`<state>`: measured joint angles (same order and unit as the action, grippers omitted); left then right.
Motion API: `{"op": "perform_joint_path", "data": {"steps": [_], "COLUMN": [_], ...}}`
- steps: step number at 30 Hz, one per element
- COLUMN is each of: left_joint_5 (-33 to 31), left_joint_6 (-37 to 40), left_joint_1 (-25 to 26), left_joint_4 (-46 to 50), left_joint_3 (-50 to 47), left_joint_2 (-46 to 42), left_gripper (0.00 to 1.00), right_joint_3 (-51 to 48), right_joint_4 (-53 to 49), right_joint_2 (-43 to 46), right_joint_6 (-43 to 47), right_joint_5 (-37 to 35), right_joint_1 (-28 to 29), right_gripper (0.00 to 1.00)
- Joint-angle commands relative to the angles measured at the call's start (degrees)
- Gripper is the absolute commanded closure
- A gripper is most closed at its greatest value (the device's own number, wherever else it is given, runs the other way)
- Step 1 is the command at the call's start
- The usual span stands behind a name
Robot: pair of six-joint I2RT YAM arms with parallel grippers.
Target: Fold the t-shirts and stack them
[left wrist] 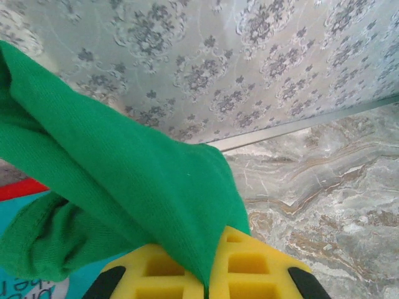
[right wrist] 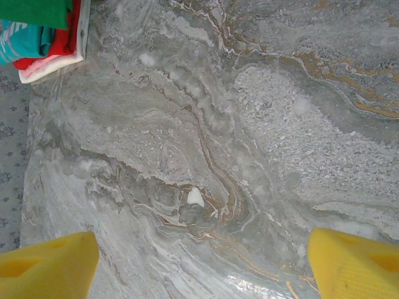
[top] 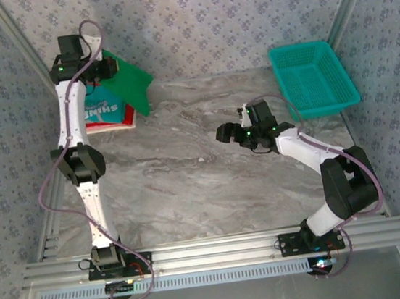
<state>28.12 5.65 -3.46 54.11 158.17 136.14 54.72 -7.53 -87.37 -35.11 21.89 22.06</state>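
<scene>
The green t-shirt's loose end is past the stack's red edge, so the left gripper should carry on moving toward the side and let go over the teal t-shirt.
A bright green t-shirt hangs folded from my left gripper at the table's far left, above a stack. In the left wrist view the yellow pads are shut on the green t-shirt, which drapes up and to the left. The stack below holds a teal t-shirt with white print over a red one; its edge shows teal, red and white layers. My right gripper hovers open over bare marble mid-table, its yellow fingertips wide apart with nothing between them.
A teal plastic mesh basket stands at the far right. Patterned walls close in the back and both sides. A metal rail runs along the near edge by the arm bases.
</scene>
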Motion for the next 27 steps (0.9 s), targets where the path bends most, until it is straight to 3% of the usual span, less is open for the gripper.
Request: {"op": "perform_joint_path", "data": {"steps": [1,5,10,13,15,16,18,20,27], "left_joint_5": [7.0,9.9,15.2,13.1,7.0,3.9,-7.5,-18.9,-15.8], "left_joint_6": [1.8,4.7,2.9,4.9,7.5,9.1,11.4,10.3,0.1], "left_joint_1": [-2.3,-5.3,-10.8,-12.7,-13.3,-13.5,-13.5,-13.7,-14.1], "left_joint_4": [2.2,1.0,-4.3,-5.6,-5.9,-5.8,-7.0,-9.0,-7.8], "left_joint_3": [3.0,3.0,3.2,3.1,3.3,3.4,3.4,3.6,2.8], "left_joint_2": [0.6,1.9,4.5,6.8,8.6,9.2,10.3,10.3,1.4], "left_gripper": [1.00,1.00,1.00,1.00,1.00,0.91,0.41,0.01,0.00], "right_joint_3": [0.6,1.8,3.4,3.7,4.2,4.6,5.5,6.3,8.7], "right_joint_4": [-2.3,-3.7,-6.7,-7.4,-7.7,-7.9,-8.4,-8.7,-8.8], "right_joint_2": [0.6,0.8,1.3,1.4,1.3,1.4,1.6,1.7,1.7], "right_joint_6": [-0.5,-0.5,-0.5,-0.5,-0.5,-0.5,-0.5,-0.4,2.3], "right_joint_5": [-1.1,-1.4,-2.5,-2.8,-2.6,-2.5,-2.4,-2.6,-5.3], "right_joint_1": [0.4,1.0,2.0,2.1,2.2,2.2,2.4,2.6,2.5], "right_gripper": [0.11,0.11,0.11,0.11,0.11,0.11,0.11,0.11,0.10]}}
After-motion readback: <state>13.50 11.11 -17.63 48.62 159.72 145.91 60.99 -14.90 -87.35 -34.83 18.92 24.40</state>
